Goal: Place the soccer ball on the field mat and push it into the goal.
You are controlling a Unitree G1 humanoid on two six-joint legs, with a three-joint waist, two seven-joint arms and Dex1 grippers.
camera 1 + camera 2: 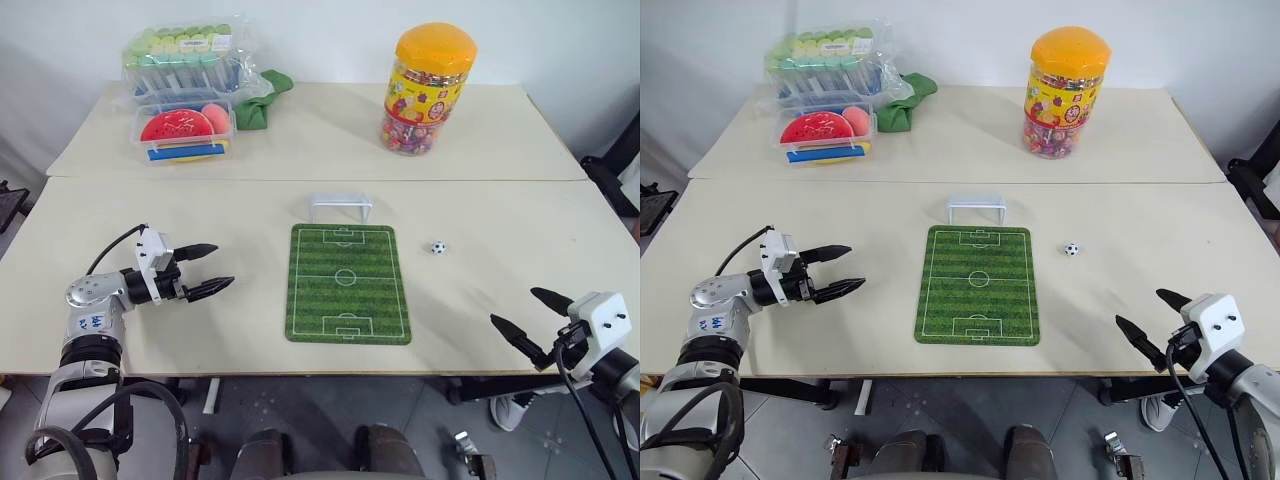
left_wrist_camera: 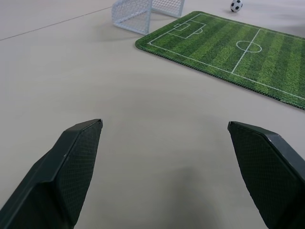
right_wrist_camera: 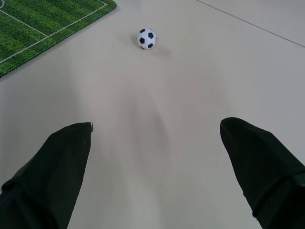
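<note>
My gripper will push the soccer ball (image 1: pixel 438 247), and the ball will roll into the open goal (image 1: pixel 340 208) and stay there, because the field mat is flat all the way up to the goal.
The tiny black-and-white soccer ball (image 1: pixel 438 247) lies on the bare table just right of the green field mat (image 1: pixel 348 283), near its far end. The small white goal (image 1: pixel 340 208) stands at the mat's far short edge. My left gripper (image 1: pixel 211 269) hovers open over the table left of the mat, pointing toward it, empty. At the table's front right edge my right gripper (image 1: pixel 532 311) is open and empty, well short of the ball (image 3: pixel 147 38), which lies ahead of its fingers (image 3: pixel 52 176).
On the far table stand a candy jar with an orange lid (image 1: pixel 430 88), a clear box of toys (image 1: pixel 185 135), a pack of green-capped tubes (image 1: pixel 180 55) and a green cloth (image 1: pixel 262 98). A seam (image 1: pixel 300 179) runs between the two tables.
</note>
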